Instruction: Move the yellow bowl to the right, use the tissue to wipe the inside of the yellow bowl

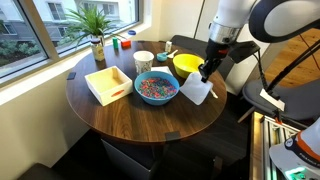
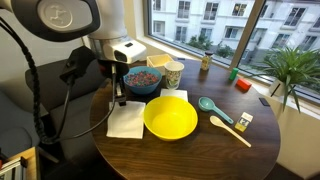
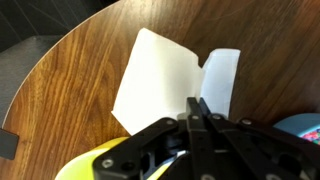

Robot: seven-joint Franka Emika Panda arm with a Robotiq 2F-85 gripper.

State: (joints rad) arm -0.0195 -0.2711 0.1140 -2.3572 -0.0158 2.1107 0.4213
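Next, my gripper turns back and lays the tissue's raised flap (image 3: pixel 220 76) open toward the blue bowl, because the flap is creasing against the tissue's flat half near the edge of the table.
The yellow bowl (image 1: pixel 187 63) sits on the round wooden table, shown in both exterior views (image 2: pixel 170 117); only its rim shows at the bottom left of the wrist view (image 3: pixel 85 165). The white tissue (image 1: pixel 195 88) hangs from my gripper beside it, above the table. In the wrist view the tissue (image 3: pixel 155 75) is creased, held up by the fingertips. My gripper (image 3: pixel 197 105) is above the table with the tissue's edge, next to the bowl (image 1: pixel 205 72) (image 2: pixel 122 98). Its fingers are closed together, pinching the tissue.
A blue bowl of coloured pieces (image 1: pixel 156 87) (image 2: pixel 143 80) and a white cup (image 1: pixel 143 60) stand just beyond the tissue. A pale wooden tray (image 1: pixel 108 83), a teal spoon (image 2: pixel 208 104) and a cream-coloured spoon (image 2: pixel 230 130) share the table, with a potted plant (image 1: pixel 96 30) by the window. The table edge is near the tissue (image 2: pixel 100 135).
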